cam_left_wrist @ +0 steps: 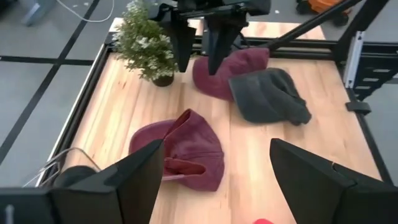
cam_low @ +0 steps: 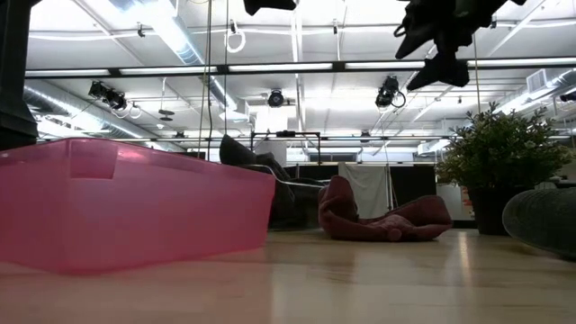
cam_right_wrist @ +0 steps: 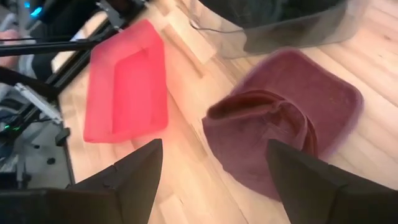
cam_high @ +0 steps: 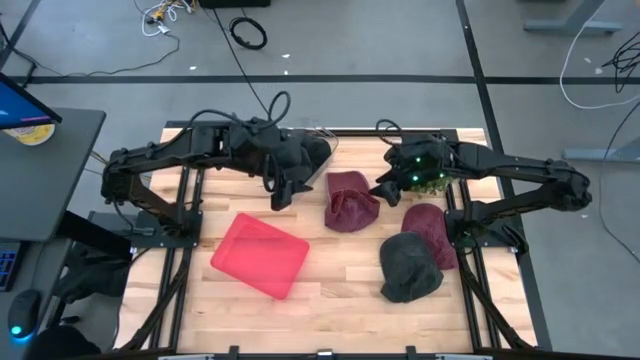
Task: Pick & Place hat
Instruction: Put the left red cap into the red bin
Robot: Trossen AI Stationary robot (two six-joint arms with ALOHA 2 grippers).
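The maroon hat's top (cam_high: 352, 211) is folded in only loosely along a raised crease (cam_left_wrist: 179, 129), so I expect the hat's top will open up into a round dome when I lift it.
A maroon hat (cam_high: 350, 200) lies on the table's far middle, crumpled, its brim on the wood (cam_left_wrist: 180, 149) (cam_right_wrist: 286, 124). My left gripper (cam_high: 283, 190) hangs open in the air just left of it. My right gripper (cam_high: 388, 190) hangs open just right of it, also seen in the left wrist view (cam_left_wrist: 199, 43). Neither holds anything. A second maroon hat (cam_high: 432, 232) and a dark grey hat (cam_high: 408, 265) lie at the right. A pink bin (cam_high: 260, 255) stands at the near left, its open top up.
A small potted plant (cam_high: 430, 175) stands at the far right under my right arm. A dark bundle (cam_high: 305, 152) lies at the far middle under my left arm. Bare wood shows along the near edge between the bin and the grey hat.
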